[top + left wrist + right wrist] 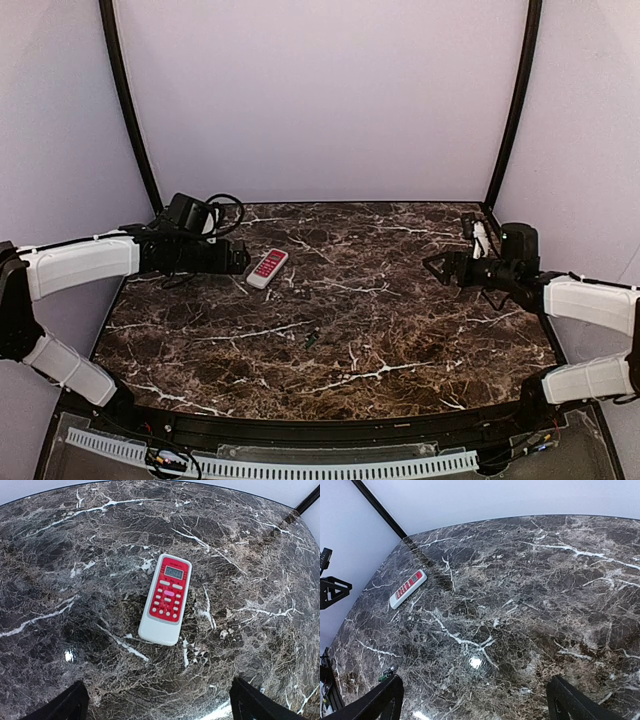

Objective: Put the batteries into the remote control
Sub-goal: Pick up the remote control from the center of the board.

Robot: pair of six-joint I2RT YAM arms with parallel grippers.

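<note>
The remote control [268, 268] is a long way from my right gripper. Next, my left gripper grabs it by its near end [258, 282] and brings it over to my right gripper.
The remote control [267, 268] lies flat at the back left of the marble table [400, 340], red button face up. In the left wrist view the remote control [166, 599] is ahead of my left gripper [160, 707], whose fingers stand wide apart with nothing between them. Seen from above, the left gripper [238, 258] hovers just left of the remote. A tiny dark piece with a green tint, the batteries [310, 340], lies near the table's middle; the batteries [386, 674] show small at the lower left of the right wrist view. My right gripper [432, 266] is open and empty at the right.
A black cable loop [222, 208] is attached to the left gripper at the back left. Black frame posts [128, 100] and pale walls enclose the table on three sides. The table's curved front edge [330, 415] runs just ahead of the arm bases.
</note>
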